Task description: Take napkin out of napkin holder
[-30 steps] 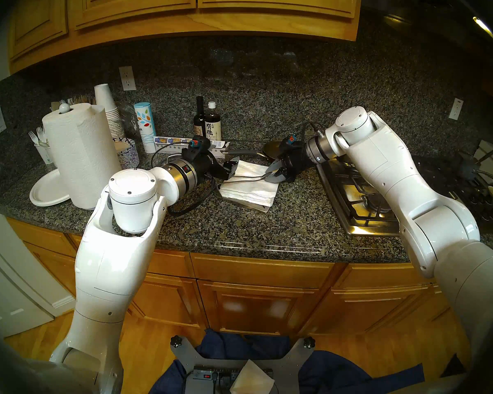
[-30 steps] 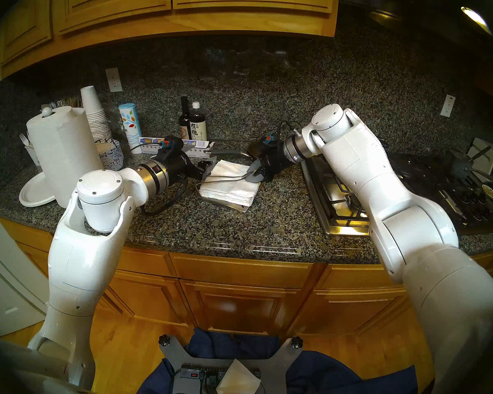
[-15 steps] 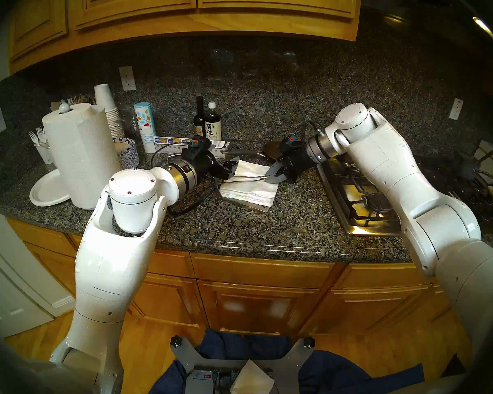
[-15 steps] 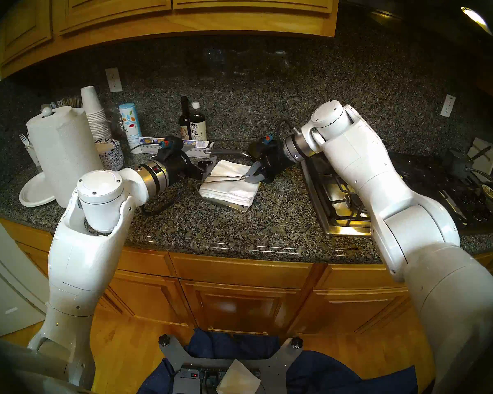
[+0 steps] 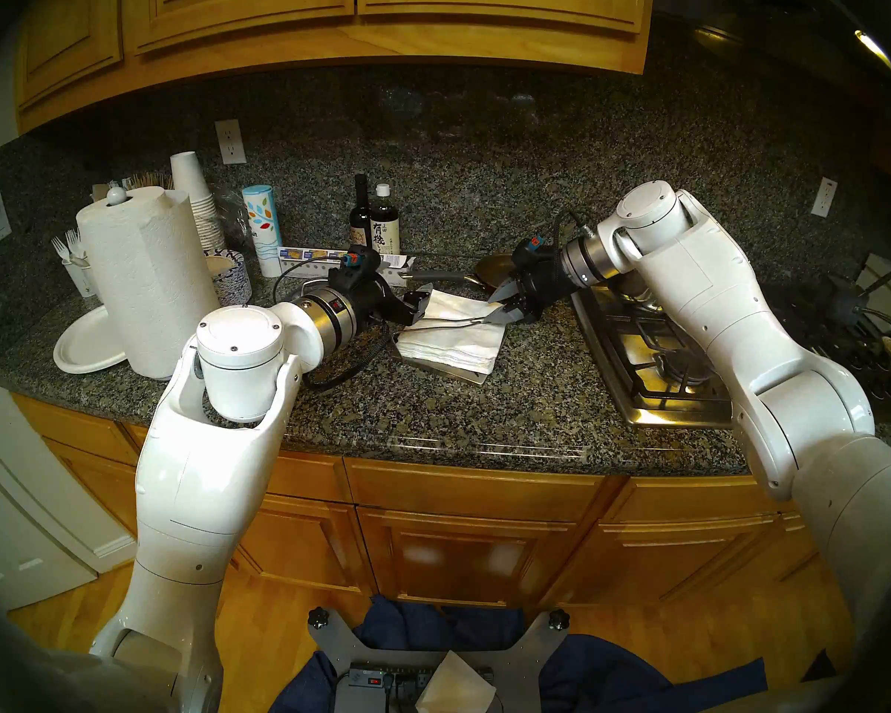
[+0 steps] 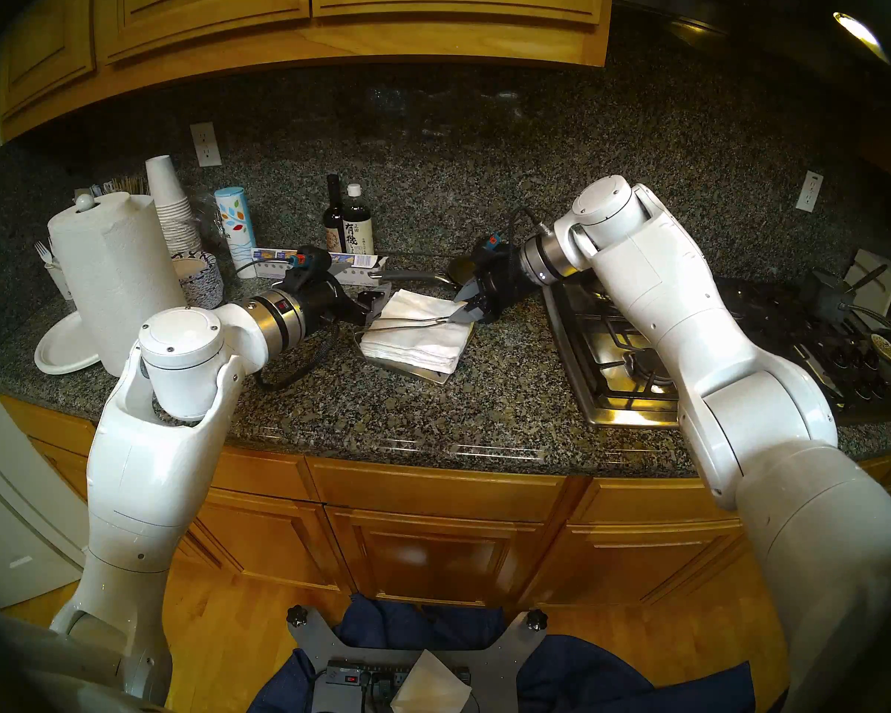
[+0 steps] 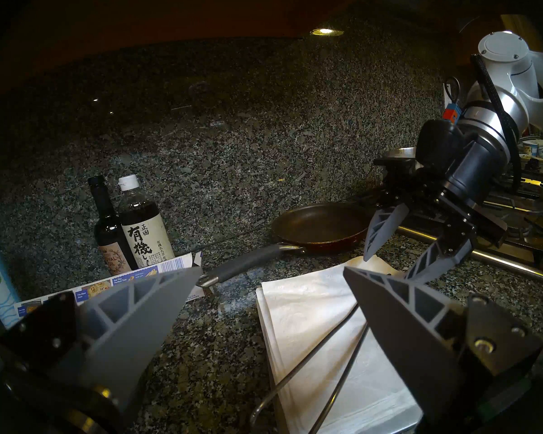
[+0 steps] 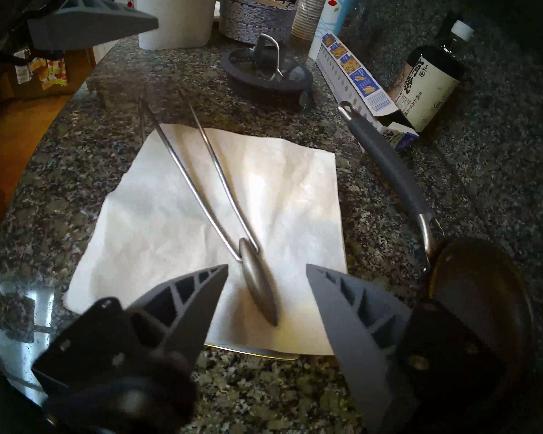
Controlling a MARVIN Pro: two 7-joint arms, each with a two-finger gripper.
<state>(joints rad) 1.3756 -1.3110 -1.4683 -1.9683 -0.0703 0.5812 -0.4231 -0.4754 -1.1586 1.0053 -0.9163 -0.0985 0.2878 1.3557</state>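
My gripper will lift the wire arm by its spoon-shaped tip (image 8: 258,283), and the arm will swing up about its opposite end (image 8: 143,110), because the wires bend down there past the napkin stack's edge.
The napkin holder (image 5: 465,375) is a silvery tray on the granite counter and carries a thick napkin stack (image 5: 453,349). Its wire arm (image 5: 443,326) lies across the top, and the spoon-shaped tip (image 8: 259,286) rests on the paper. The napkin (image 5: 451,305) is the creased top sheet (image 8: 176,217); it is shifted toward the back and lies under the arm. My right gripper (image 5: 502,304) is open, its fingers on either side of the tip and apart from it (image 8: 267,267). My left gripper (image 5: 420,300) is open and empty at the stack's back left corner (image 7: 273,269).
A frying pan (image 5: 489,274) sits just behind the holder, its handle (image 8: 389,167) pointing left. Two bottles (image 5: 376,228) and a foil box (image 5: 330,262) stand at the back. A paper towel roll (image 5: 145,280) and plate (image 5: 86,346) are at the left. The stove (image 5: 654,357) is on the right.
My right gripper was partly open at the wire arm's tip. It has opened wider and drawn back a little toward the stove. The left arm has not moved.
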